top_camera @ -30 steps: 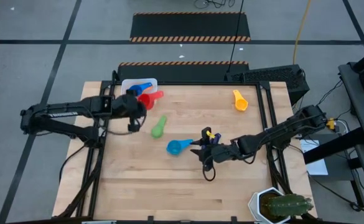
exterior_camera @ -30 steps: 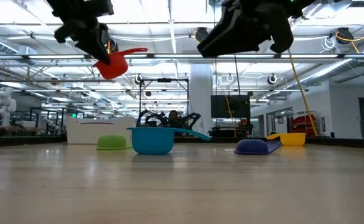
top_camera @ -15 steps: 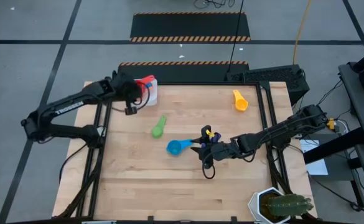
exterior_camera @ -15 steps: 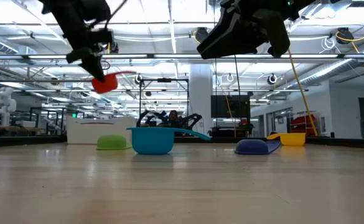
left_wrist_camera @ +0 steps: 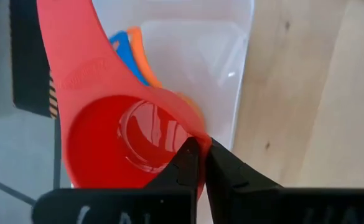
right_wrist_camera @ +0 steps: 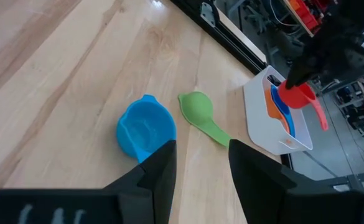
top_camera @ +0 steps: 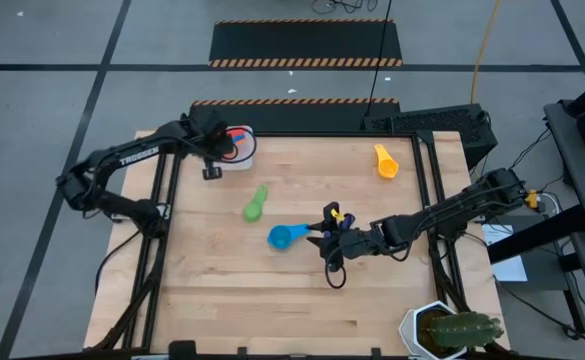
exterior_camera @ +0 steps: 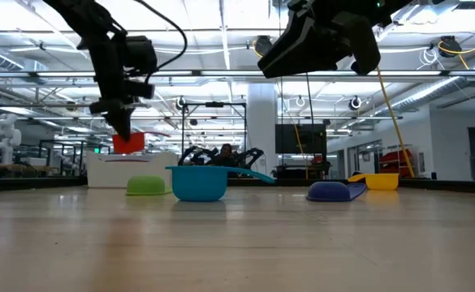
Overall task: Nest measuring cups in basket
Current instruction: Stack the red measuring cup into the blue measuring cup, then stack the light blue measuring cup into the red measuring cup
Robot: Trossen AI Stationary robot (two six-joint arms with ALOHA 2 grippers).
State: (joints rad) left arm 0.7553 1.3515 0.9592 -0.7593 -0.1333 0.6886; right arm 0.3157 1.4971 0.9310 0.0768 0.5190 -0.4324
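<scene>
My left gripper is on its way down, and the red cup [left_wrist_camera: 122,137] faces up with its handle lined up with the blue cup's handle [left_wrist_camera: 128,57]. The gripper should keep lowering until the cups' bowls nest, then let go.
My left gripper [top_camera: 222,142] is over the white basket [top_camera: 240,158] at the table's far left and is shut on the red measuring cup [left_wrist_camera: 126,134]. A blue cup [left_wrist_camera: 121,45] and an orange cup [left_wrist_camera: 138,48] lie in the basket under it. The green cup [top_camera: 255,203] and the light blue cup [top_camera: 287,235] rest on the table's middle, and the yellow cup [top_camera: 385,160] near the far right. The navy cup [exterior_camera: 334,191] lies on the table. My right gripper [right_wrist_camera: 200,168] hovers open just right of the light blue cup. My left gripper pinches the red cup's rim [left_wrist_camera: 191,127], on the side opposite its handle, between its two fingers [left_wrist_camera: 188,163]. The fingers come from above, pointing down. The cup is lifted clear and hangs below them over the basket, its handle [left_wrist_camera: 70,43] sticking out from the bowl.
A white hexagonal pot with a cactus [top_camera: 452,330] stands at the near right corner. Bare wood lies along the table's near half and left side. Black frame rails [top_camera: 437,190] run along the table's sides.
My left gripper has carried the red cup toward the far edge, from beside the basket to over it, and has come down, so the cup now hangs low over the basket. The right arm has kept still.
</scene>
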